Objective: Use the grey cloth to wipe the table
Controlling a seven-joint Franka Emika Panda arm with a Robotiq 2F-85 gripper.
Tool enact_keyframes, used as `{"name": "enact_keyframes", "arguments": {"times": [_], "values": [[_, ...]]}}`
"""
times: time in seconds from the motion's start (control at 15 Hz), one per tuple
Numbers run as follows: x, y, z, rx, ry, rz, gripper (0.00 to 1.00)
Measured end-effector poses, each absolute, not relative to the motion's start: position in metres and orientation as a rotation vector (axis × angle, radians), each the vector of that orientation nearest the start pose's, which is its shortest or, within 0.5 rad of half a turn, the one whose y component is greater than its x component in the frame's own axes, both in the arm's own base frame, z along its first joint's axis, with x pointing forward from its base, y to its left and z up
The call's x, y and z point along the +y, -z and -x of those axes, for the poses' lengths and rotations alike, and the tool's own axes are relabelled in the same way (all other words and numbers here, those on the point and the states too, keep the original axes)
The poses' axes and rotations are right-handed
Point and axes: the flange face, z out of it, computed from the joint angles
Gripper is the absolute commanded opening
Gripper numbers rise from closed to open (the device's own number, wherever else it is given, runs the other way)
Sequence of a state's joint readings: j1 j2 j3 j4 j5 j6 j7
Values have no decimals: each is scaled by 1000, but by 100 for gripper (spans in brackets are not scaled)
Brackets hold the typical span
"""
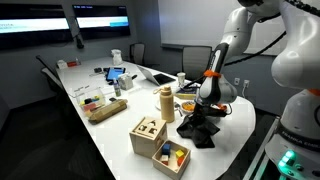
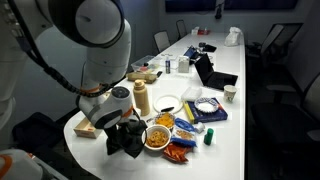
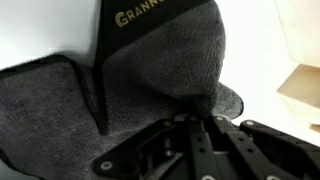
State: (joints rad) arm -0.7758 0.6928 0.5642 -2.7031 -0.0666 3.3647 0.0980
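Note:
The grey cloth is lying against the bowl of snacks (image 2: pixel 145 138), so next my gripper pulls the cloth back toward the clear table (image 1: pixel 204 160) next to the box of coloured blocks.
The grey cloth (image 3: pixel 150 70) fills most of the wrist view, dark grey with a black edge band and a gold "GRANN…" label; it lies bunched on the white table. In both exterior views it shows as a dark heap under the gripper (image 1: pixel 200 133) (image 2: pixel 127 140). My gripper (image 3: pixel 195 112) is down on the cloth, fingers closed together with cloth pinched between the tips. In the exterior views the gripper (image 1: pixel 205 108) (image 2: pixel 125 125) stands upright over the cloth near the table's end.
Wooden boxes (image 1: pixel 148 135) with coloured blocks, a thermos bottle (image 1: pixel 167 103), a bowl of snacks (image 2: pixel 158 137), snack packets (image 2: pixel 185 128), a plate (image 2: pixel 168 103), a laptop (image 2: pixel 212 72) and cups stand around. The table edge (image 1: pixel 235 150) is close by.

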Motion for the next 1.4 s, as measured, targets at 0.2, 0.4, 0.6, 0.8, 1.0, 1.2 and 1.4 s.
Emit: {"name": "enact_keyframes", "arguments": {"times": [0.2, 0.4, 0.6, 0.8, 1.0, 1.2, 1.4], "values": [[9, -75, -367, 385, 69, 2708, 1], [23, -72, -348, 349, -77, 2685, 1], [21, -63, -338, 412, -175, 2679, 1], [3, -57, -338, 585, -204, 2694, 1], [-21, -56, -336, 778, -212, 2714, 1], [-51, -58, -335, 958, -196, 2740, 1], [-70, -64, -336, 1035, -162, 2759, 1]]}}
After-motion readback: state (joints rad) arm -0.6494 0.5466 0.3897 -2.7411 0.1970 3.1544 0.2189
